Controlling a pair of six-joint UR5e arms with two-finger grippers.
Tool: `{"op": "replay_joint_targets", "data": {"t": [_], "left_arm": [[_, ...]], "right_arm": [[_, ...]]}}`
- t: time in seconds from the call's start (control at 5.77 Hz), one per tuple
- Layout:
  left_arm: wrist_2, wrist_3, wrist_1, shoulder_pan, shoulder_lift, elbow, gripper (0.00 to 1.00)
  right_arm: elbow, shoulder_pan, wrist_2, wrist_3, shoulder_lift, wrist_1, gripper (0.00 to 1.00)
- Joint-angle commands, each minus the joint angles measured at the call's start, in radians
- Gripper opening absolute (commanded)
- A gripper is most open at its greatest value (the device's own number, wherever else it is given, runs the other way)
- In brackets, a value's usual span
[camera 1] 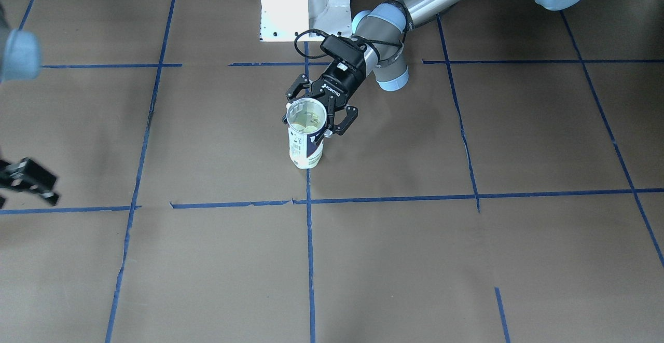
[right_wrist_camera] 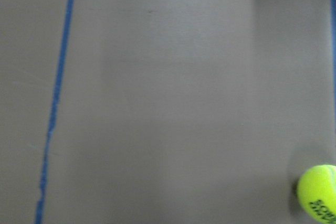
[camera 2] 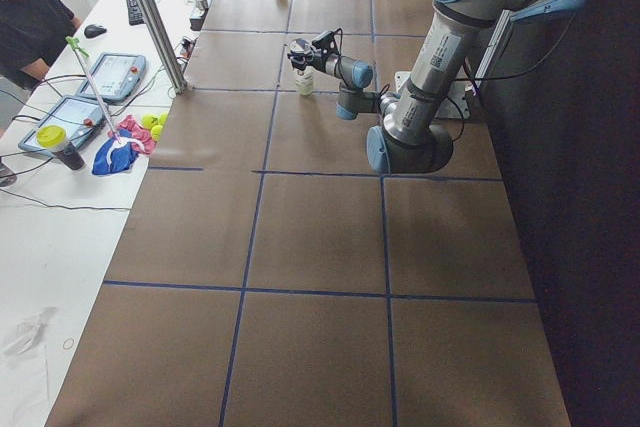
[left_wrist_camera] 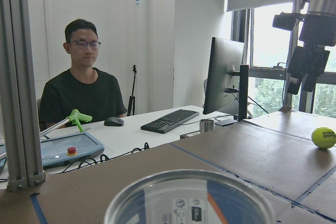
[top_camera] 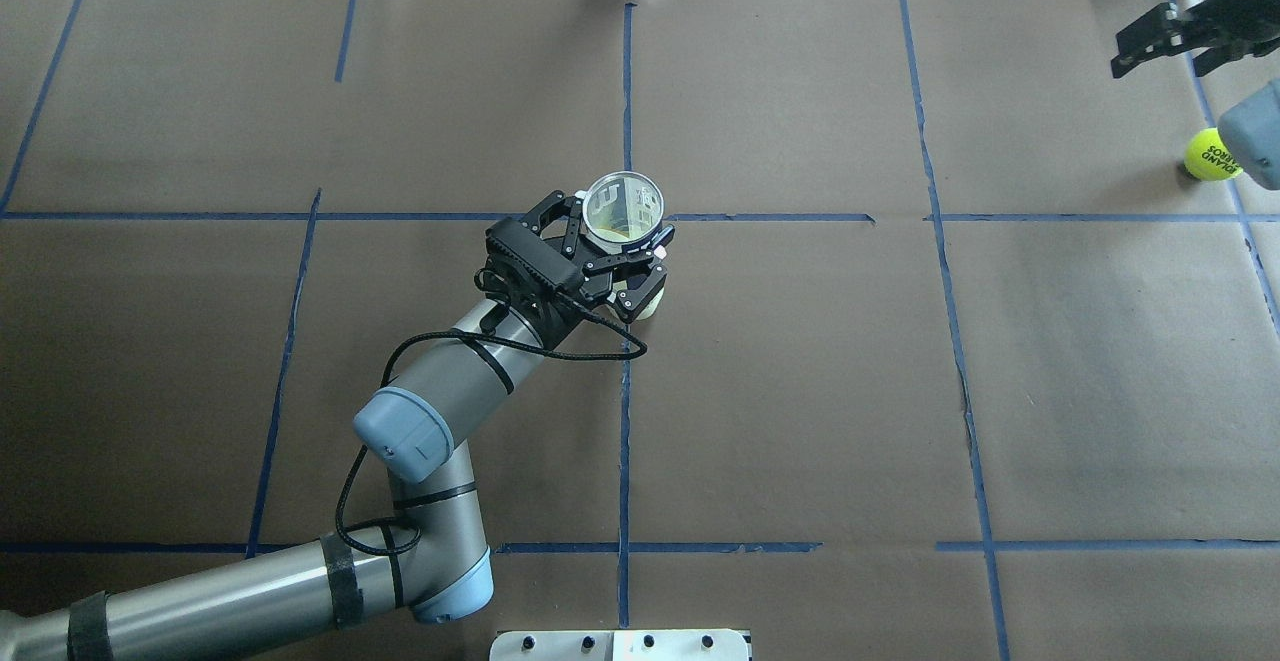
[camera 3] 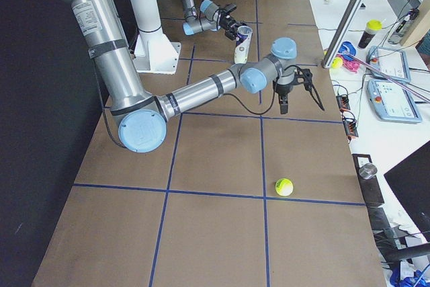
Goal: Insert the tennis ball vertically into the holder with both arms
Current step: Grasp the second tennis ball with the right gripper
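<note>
The holder's wide opening (camera 1: pixel 306 115) shows a deep hollow, so I expect the tennis ball (right_wrist_camera: pixel 319 194) to fall well below the holder's rim once the robot lets go of it there.
The holder (camera 1: pixel 306 146) stands upright on the brown table near the middle, open mouth up; its rim fills the bottom of the left wrist view (left_wrist_camera: pixel 189 198). My left gripper (top_camera: pixel 615 241) reaches in sideways and is shut on the holder just below its rim, one finger on each side. The tennis ball (top_camera: pixel 1210 154) lies on the table far off on my right side, also seen in the right wrist view (right_wrist_camera: pixel 317 192). My right gripper (top_camera: pixel 1158 63) hangs open and empty above the table, a short way from the ball and not touching it.
The white pedestal base (camera 1: pixel 306 5) stands at the robot's edge. Blue tape lines cross the table. A white desk (camera 2: pixel 60 197) with tablets, spare balls and a cloth runs along the far side, with a metal post (camera 3: pixel 349 18) and a seated operator (left_wrist_camera: pixel 84 93).
</note>
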Motion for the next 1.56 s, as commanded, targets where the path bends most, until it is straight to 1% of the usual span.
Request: {"op": "replay_joint_targets", "data": {"t": [0.0, 0.17, 0.52, 0.69, 1.04, 1.21, 1.39], "left_arm": [[0.000, -0.001, -0.001, 0.000, -0.002, 0.000, 0.86], [0.000, -0.001, -0.001, 0.000, -0.001, -0.006, 0.86], [0.000, -0.001, -0.001, 0.000, -0.001, -0.008, 0.86], [0.000, -0.001, -0.001, 0.000, -0.001, -0.009, 0.86], [-0.002, -0.001, -0.001, 0.000, -0.001, -0.009, 0.86], [-0.002, -0.001, -0.001, 0.000, -0.001, -0.009, 0.86], [-0.002, -0.001, -0.001, 0.000, 0.001, -0.009, 0.86]], "right_arm": [[-0.254, 0.035, -0.016, -0.089, 0.000, 0.176, 1.00], [-0.349, 0.033, -0.016, -0.086, -0.003, 0.296, 1.00], [-0.365, 0.029, -0.021, -0.090, -0.021, 0.302, 1.00], [-0.369, 0.003, -0.077, -0.090, -0.021, 0.303, 1.00], [-0.387, -0.040, -0.142, -0.092, -0.024, 0.311, 1.00], [-0.405, -0.060, -0.186, -0.092, -0.026, 0.349, 1.00], [-0.407, -0.074, -0.209, -0.092, -0.023, 0.354, 0.97]]}}
